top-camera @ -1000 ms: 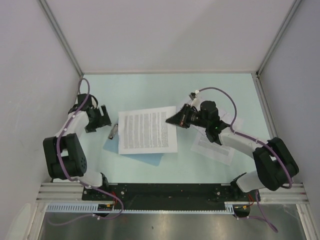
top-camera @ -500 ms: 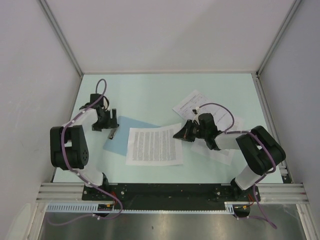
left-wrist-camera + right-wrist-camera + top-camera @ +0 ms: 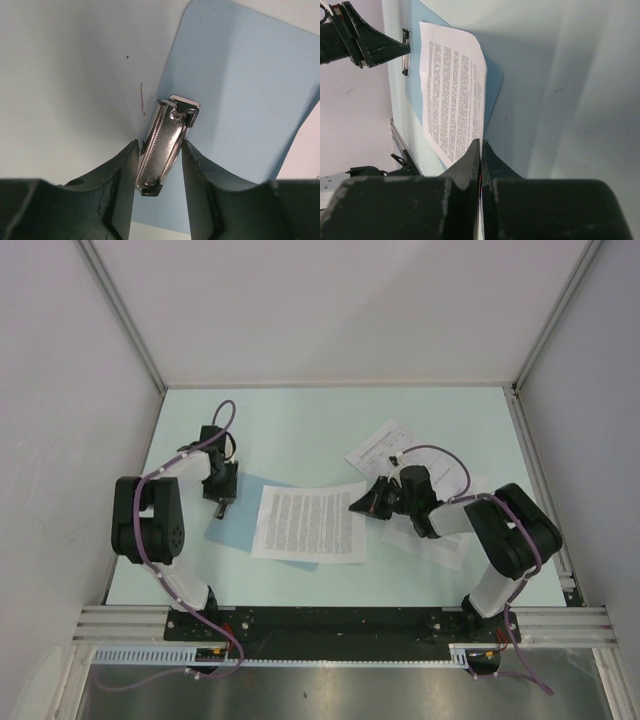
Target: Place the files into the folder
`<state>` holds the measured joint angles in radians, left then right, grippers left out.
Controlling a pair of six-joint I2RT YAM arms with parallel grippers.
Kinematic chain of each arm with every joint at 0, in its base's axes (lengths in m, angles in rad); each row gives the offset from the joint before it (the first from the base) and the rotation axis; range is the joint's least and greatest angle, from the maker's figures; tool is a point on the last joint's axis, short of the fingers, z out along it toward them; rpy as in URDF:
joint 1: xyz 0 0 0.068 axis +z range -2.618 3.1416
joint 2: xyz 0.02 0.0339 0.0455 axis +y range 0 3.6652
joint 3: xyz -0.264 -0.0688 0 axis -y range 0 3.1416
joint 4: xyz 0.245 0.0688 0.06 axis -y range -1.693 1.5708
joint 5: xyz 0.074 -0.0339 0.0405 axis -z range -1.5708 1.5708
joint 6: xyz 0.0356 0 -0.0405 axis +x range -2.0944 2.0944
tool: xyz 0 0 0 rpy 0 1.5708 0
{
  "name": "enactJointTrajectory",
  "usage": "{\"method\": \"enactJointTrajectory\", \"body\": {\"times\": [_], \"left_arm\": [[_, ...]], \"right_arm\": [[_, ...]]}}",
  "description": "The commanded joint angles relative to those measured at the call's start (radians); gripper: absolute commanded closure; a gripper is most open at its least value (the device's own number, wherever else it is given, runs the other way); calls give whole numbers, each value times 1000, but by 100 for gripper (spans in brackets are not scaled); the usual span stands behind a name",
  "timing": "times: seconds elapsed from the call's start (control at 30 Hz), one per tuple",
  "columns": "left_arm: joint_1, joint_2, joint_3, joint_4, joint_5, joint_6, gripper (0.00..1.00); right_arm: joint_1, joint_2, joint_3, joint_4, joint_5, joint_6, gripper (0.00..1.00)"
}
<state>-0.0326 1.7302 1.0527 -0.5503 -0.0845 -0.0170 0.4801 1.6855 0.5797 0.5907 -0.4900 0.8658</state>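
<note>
The clipboard (image 3: 238, 526) lies at a slant under the printed sheet. Next, my left gripper grabs the silver clip (image 3: 162, 145) squarely and turns the clipboard straight before the sheet goes in.
The folder (image 3: 232, 528) is a light-blue board lying left of centre, with its silver clip (image 3: 222, 508) at the left end. My left gripper (image 3: 221, 494) stands over that clip. In the left wrist view both fingertips press the sides of the clip (image 3: 172, 125), with the blue folder (image 3: 240, 100) behind it. One printed sheet of the files (image 3: 308, 523) lies across the folder's right part. My right gripper (image 3: 363, 502) is shut on that sheet's right edge. The right wrist view shows the sheet (image 3: 452, 100) running into the shut right gripper (image 3: 480, 142).
Two more printed sheets lie on the pale green table: one at the back right (image 3: 383, 445), one under the right arm (image 3: 440, 543). White walls close in the left, back and right sides. The arms' base rail (image 3: 340, 625) runs along the near edge.
The left gripper has moved right onto the folder's clip and its jaws have narrowed around it. The right gripper has pulled the sheet right and nearer, uncovering the folder's left part.
</note>
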Motion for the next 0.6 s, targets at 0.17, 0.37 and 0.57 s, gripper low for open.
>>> {"method": "enactJointTrajectory", "body": {"times": [0.17, 0.37, 0.57], "left_arm": [[3, 63, 15, -106, 18, -181, 64], [3, 45, 24, -142, 77, -228, 68], [3, -20, 4, -146, 63, -209, 39]], "right_arm": [[20, 115, 46, 173, -1, 59, 100], [49, 178, 92, 193, 30, 87, 100], [60, 246, 143, 192, 44, 84, 100]]}}
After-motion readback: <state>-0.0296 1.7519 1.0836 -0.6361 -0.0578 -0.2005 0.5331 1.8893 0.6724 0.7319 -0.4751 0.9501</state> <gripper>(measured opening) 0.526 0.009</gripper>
